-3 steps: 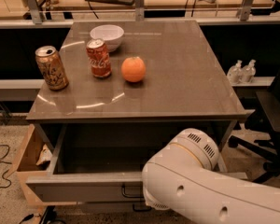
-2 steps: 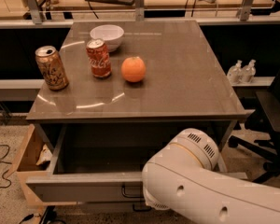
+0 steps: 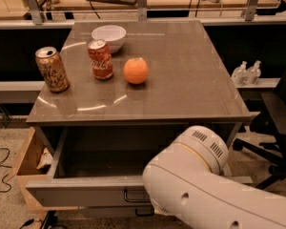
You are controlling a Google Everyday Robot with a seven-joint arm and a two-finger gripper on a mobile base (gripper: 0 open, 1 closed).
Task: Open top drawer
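Observation:
The top drawer (image 3: 86,192) will slide straight out much farther when the robot pulls, because the drawer's side (image 3: 58,154) goes back into shadow under the table top.
The top drawer (image 3: 81,192) is pulled out from under the grey table top (image 3: 181,80), and its grey interior (image 3: 109,159) shows with nothing visible in it. Its dark loop handle (image 3: 132,197) shows in part at the centre of the front panel. My white arm (image 3: 205,190) fills the lower right and covers the right part of the drawer front. My gripper is hidden behind the arm, somewhere low by the drawer front, so it does not show.
On the table top stand a gold can (image 3: 52,69), a red cola can (image 3: 100,59), an orange (image 3: 135,70) and a white bowl (image 3: 108,35). A cardboard box (image 3: 26,156) sits left of the drawer. A black chair (image 3: 276,118) stands at the right.

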